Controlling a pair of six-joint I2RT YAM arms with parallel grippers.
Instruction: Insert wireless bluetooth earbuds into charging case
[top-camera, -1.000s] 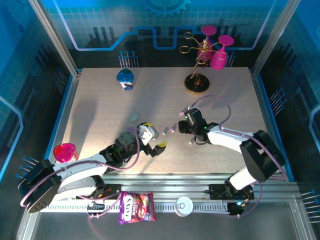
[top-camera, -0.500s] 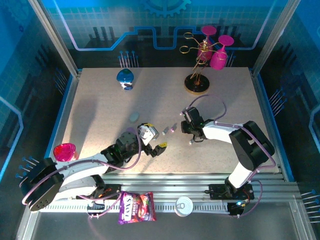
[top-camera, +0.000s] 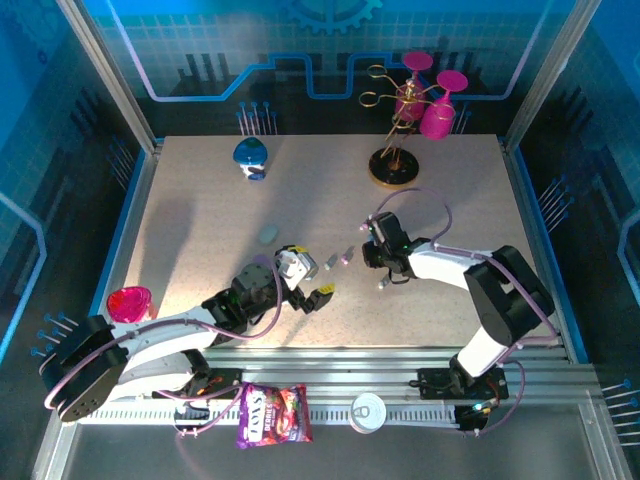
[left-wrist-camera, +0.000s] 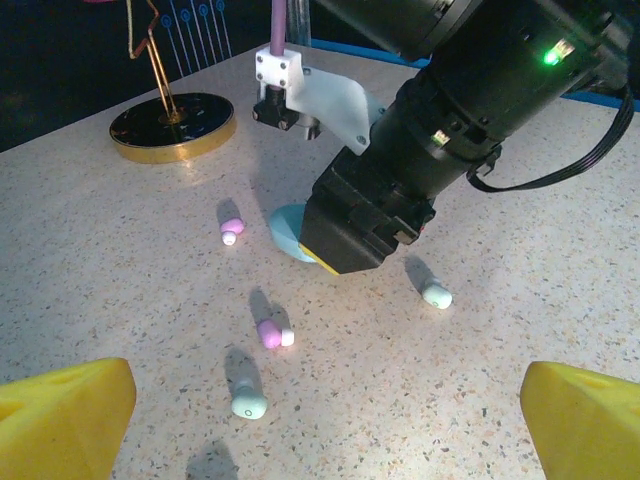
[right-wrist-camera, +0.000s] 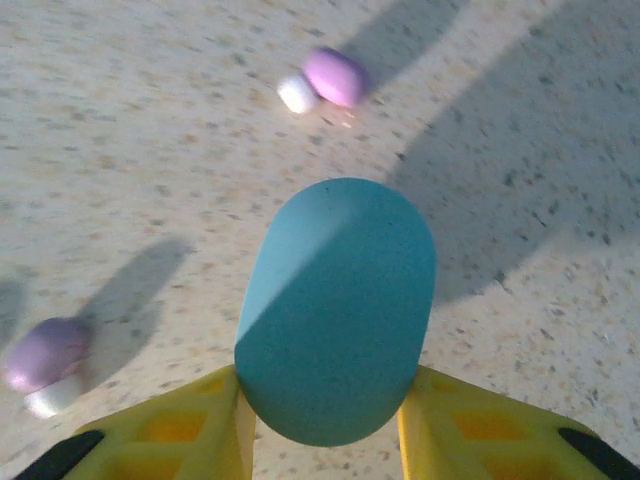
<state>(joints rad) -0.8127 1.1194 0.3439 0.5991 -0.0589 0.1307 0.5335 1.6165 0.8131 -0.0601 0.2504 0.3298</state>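
Note:
The charging case is shut (right-wrist-camera: 338, 320) in the robot's right gripper, so the right gripper should raise it and the left gripper should grab its loose end (right-wrist-camera: 352, 215) before any earbud.
A teal pebble-shaped charging case (right-wrist-camera: 335, 310) lies on the speckled table with my right gripper (right-wrist-camera: 325, 425) shut on it, a yellow finger (right-wrist-camera: 170, 435) against each side. The left wrist view shows its pale blue edge (left-wrist-camera: 286, 228) under the right gripper's black body. One lilac earbud lies just beyond it. My left gripper (left-wrist-camera: 325, 425) hovers open over the table, with a lilac earbud (left-wrist-camera: 270, 334) and a pale earbud (left-wrist-camera: 248, 403) ahead of it. Another lilac earbud (left-wrist-camera: 232, 229) and a pale one (left-wrist-camera: 436, 295) lie by the right gripper (top-camera: 372, 250).
A second greyish case (top-camera: 267, 234) lies behind my left gripper, and a blue-and-white object (top-camera: 250, 155) stands at the back left. A gold rack with pink glasses (top-camera: 395, 165) stands at the back. A pink object (top-camera: 128, 303) sits at the left edge.
The right gripper's jaws have closed in on the teal case, and the arm has shifted slightly left. The left arm has not moved.

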